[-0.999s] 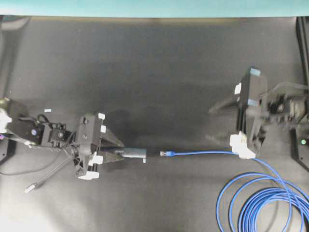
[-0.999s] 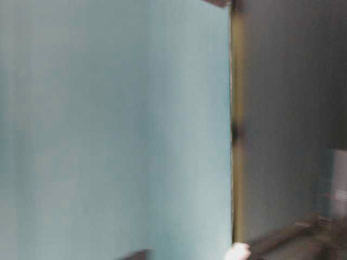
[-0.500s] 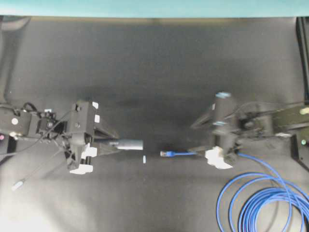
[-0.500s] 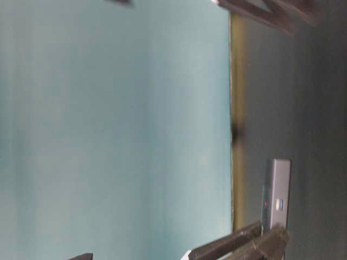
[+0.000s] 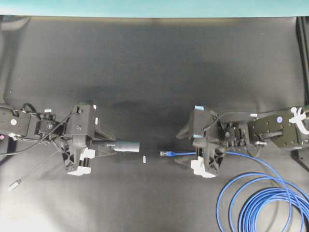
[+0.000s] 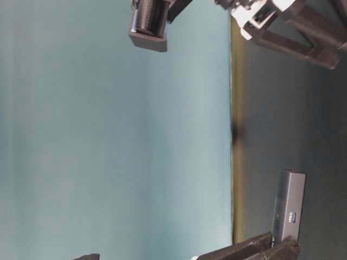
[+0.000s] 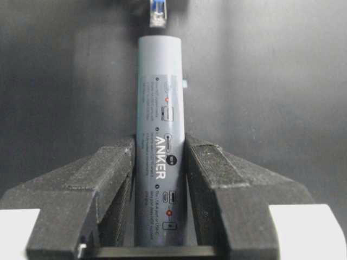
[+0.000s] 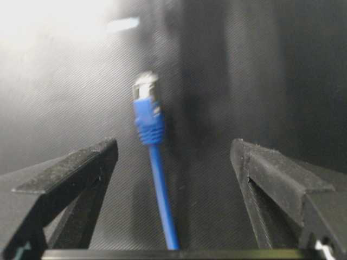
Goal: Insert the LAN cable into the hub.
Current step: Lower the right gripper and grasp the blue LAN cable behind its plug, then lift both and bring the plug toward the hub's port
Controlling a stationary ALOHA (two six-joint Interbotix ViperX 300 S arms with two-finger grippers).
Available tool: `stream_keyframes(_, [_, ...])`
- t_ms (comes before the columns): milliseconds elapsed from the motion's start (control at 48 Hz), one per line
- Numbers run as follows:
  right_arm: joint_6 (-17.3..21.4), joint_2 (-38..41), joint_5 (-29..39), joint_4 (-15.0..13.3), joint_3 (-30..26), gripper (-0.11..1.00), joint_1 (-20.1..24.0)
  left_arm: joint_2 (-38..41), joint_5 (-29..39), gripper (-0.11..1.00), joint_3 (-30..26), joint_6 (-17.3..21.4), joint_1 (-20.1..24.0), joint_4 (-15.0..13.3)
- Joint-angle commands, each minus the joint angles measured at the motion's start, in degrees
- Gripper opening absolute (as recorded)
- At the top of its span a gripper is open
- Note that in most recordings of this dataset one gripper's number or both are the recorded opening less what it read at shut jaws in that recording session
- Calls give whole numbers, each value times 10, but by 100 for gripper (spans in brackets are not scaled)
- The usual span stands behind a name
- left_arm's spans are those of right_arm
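I expect the cable's coiled loops [image 5: 263,203] will stay almost in place when I push the plug into the hub, because the LAN cable curves loosely [image 5: 264,163] behind its plug.
My left gripper [image 5: 107,147] is shut on the hub [image 5: 126,145], a slim dark-grey bar with "ANKER" printed on it [image 7: 161,135]; its free end points right, toward the cable's plug. The hub [image 6: 288,208] also shows in the table-level view, held above the mat. The LAN cable [image 5: 182,153] is bright blue and lies on the mat, its plug [image 5: 165,153] pointing left. My right gripper [image 5: 186,147] is open and straddles the cable [image 8: 157,179] just behind the plug [image 8: 145,86], touching nothing. The plug tip [image 7: 158,12] shows just beyond the hub's end.
The cable's coiled loops [image 5: 263,205] lie at the lower right. A small white tape mark [image 5: 144,159] sits on the black mat between hub and plug. The hub's grey cord ends in a silver plug [image 5: 13,184] at the lower left.
My right gripper has swept left along the cable and lowered, and now straddles it behind the plug. My left gripper has lifted the hub and drawn slightly left.
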Motion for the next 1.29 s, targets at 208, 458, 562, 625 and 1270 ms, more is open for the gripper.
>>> stream_keyframes(208, [3,27,2,2,-28,81,9,-9,-3,28,-8,-1,-1,2])
stream_keyframes(458, [4,36,2,3,-33,76,8,-9,-3,28,-7,-2,-2,2])
stream_keyframes(562, [4,42,1,3,-33,69,8,-9,-3,28,-7,-1,-1,2])
stream_keyframes(625, [4,46,-2,3,-33,65,9,-9,-4,28,-7,-2,-1,2])
stream_keyframes(1270, [29,8,29,3,-45,12,5,-8,23,28,-27,-3,-1,2])
